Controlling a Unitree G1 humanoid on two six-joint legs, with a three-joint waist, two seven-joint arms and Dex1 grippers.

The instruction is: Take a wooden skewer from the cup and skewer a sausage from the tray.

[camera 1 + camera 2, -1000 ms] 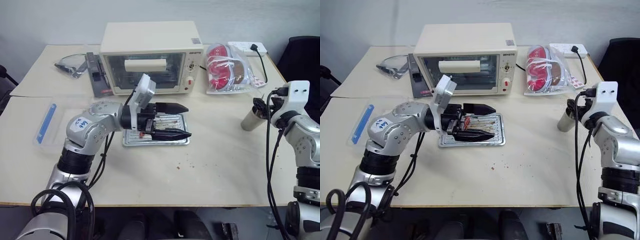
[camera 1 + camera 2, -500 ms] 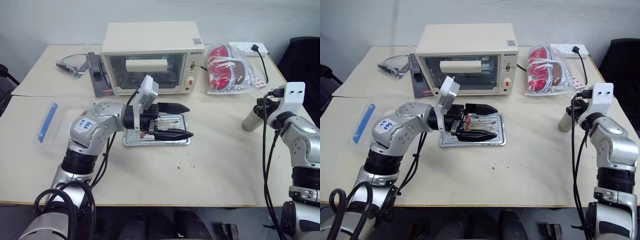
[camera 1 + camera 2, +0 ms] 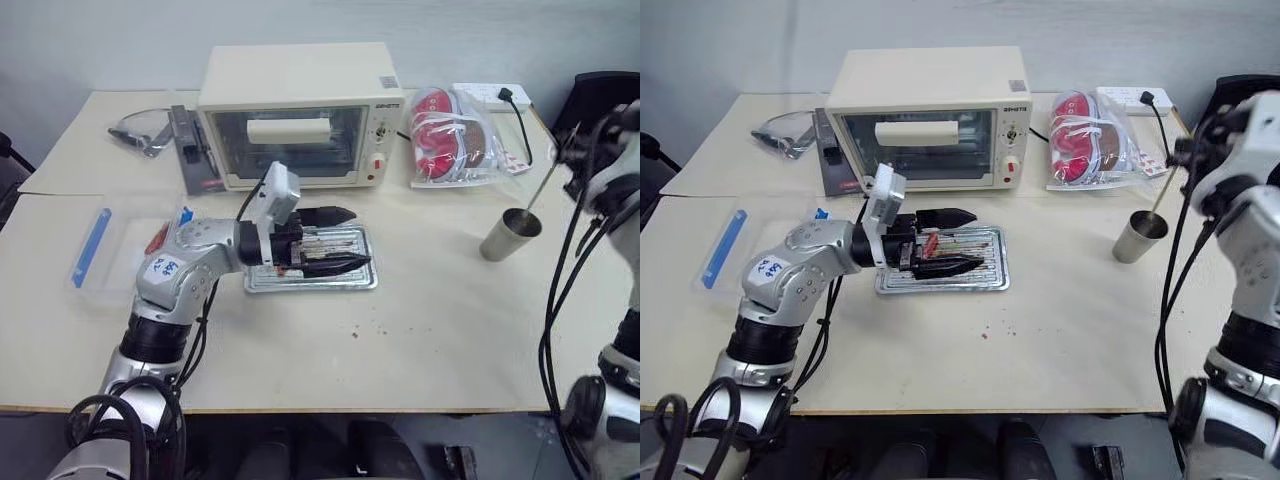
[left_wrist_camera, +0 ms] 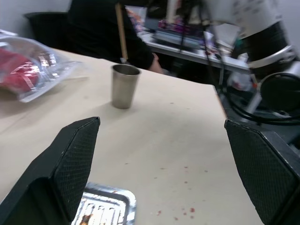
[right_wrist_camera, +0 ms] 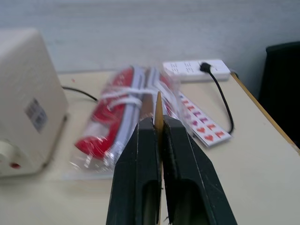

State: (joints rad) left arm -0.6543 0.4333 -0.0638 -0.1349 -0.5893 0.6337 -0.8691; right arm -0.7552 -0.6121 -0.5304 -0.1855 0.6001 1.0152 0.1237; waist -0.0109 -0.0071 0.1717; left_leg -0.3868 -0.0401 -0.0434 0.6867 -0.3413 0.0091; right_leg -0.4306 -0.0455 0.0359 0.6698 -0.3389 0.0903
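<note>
I should grab the blunt lower end with my left gripper, because my right gripper holds the wooden skewer by its pointed end. This will free the point for the sausage.
My right gripper is shut on the wooden skewer and raised at the table's right side. The skewer slants down with its lower end at the mouth of the metal cup. The left wrist view shows the cup and the skewer as well. My left gripper is open and level over the silver tray in front of the oven, empty. A reddish sausage lies on the tray, partly hidden by the fingers.
A cream toaster oven stands behind the tray. A plastic bag with red contents and a power strip lie at the back right. A clear box with a blue strip sits at the left, glasses at the back left.
My right gripper has shut on the skewer and risen, drawing it up out of the cup. The left gripper has shifted slightly over the tray and stays open.
</note>
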